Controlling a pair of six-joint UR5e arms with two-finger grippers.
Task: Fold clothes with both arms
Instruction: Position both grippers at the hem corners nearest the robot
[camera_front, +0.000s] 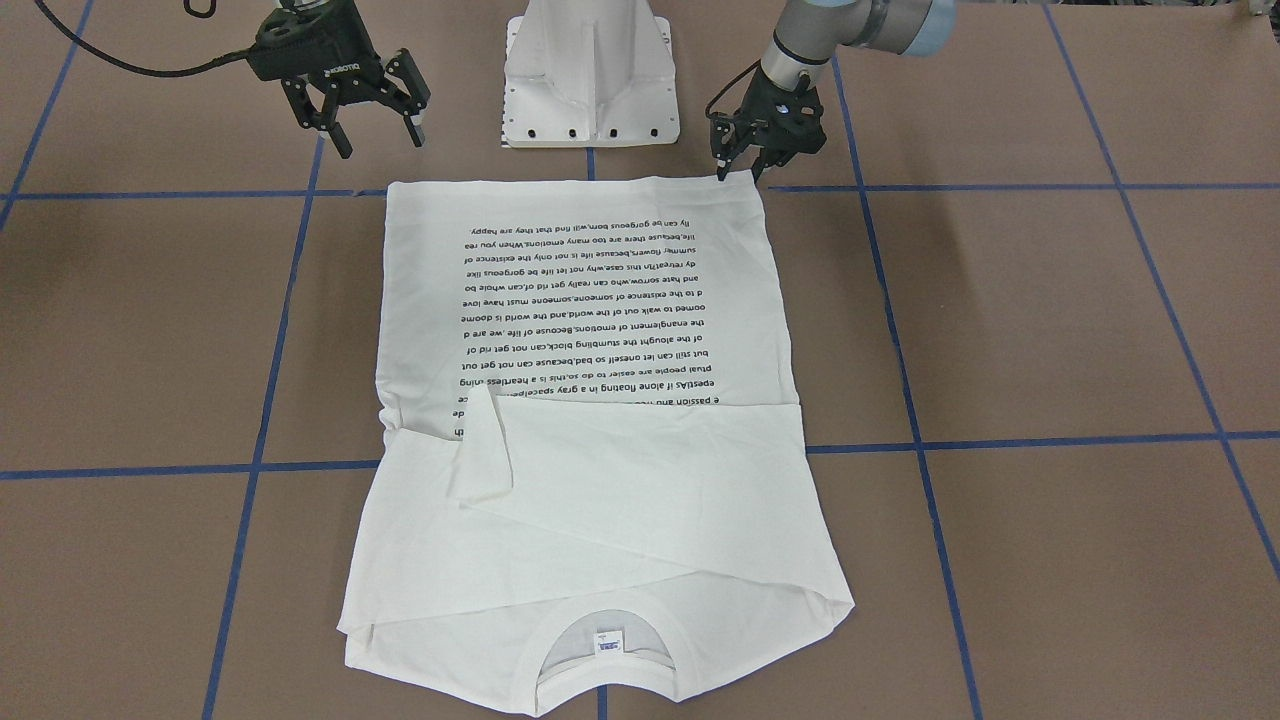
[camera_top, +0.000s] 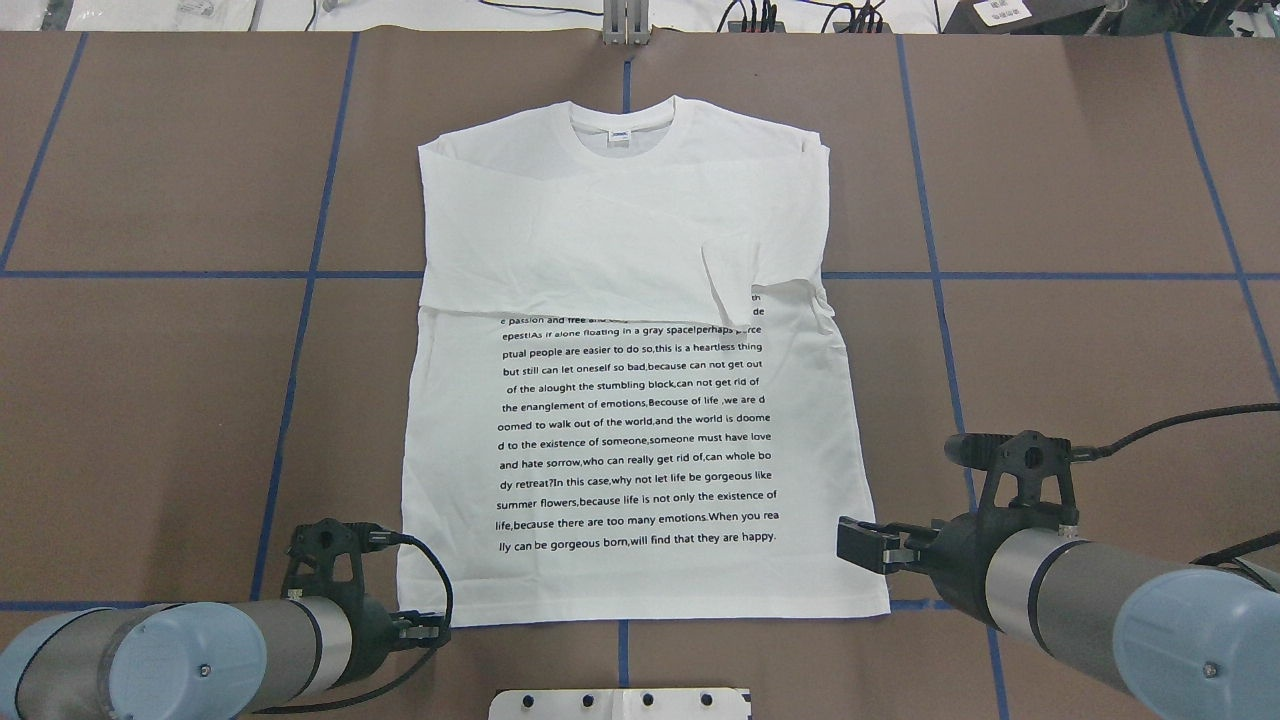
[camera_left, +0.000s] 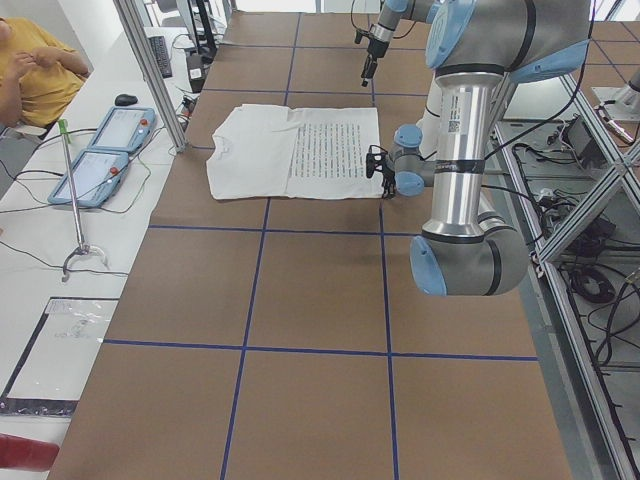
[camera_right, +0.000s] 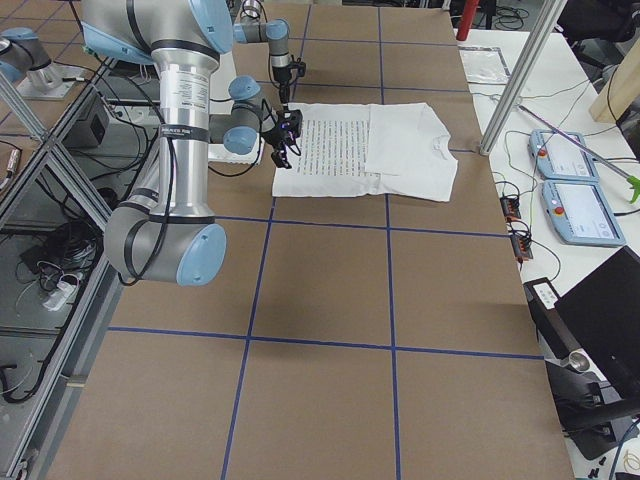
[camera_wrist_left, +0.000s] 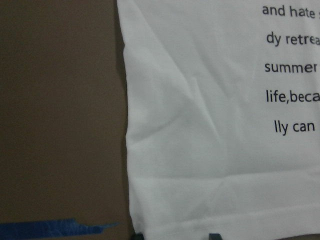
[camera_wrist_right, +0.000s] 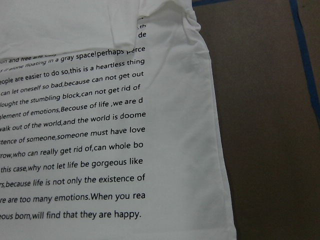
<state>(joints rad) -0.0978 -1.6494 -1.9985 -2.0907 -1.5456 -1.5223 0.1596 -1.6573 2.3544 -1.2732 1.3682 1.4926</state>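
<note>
My gripper will pull the white T-shirt by its hem, and it will slide along whole, sleeves still folded, since the sleeves lie flat across the chest.
The white long-sleeved T-shirt lies flat on the brown table, text side up, hem toward the robot and collar far. Both sleeves are folded across the chest. My left gripper is low at the hem's corner on my left. In the left wrist view its two fingertips stand apart, astride the hem. My right gripper is open and empty. It hovers just off the hem's other corner. The right wrist view shows the text block below it.
The white pedestal stands just behind the hem, between the arms. Blue tape lines grid the table. Past the collar side are an aluminium post, two teach pendants and a seated person.
</note>
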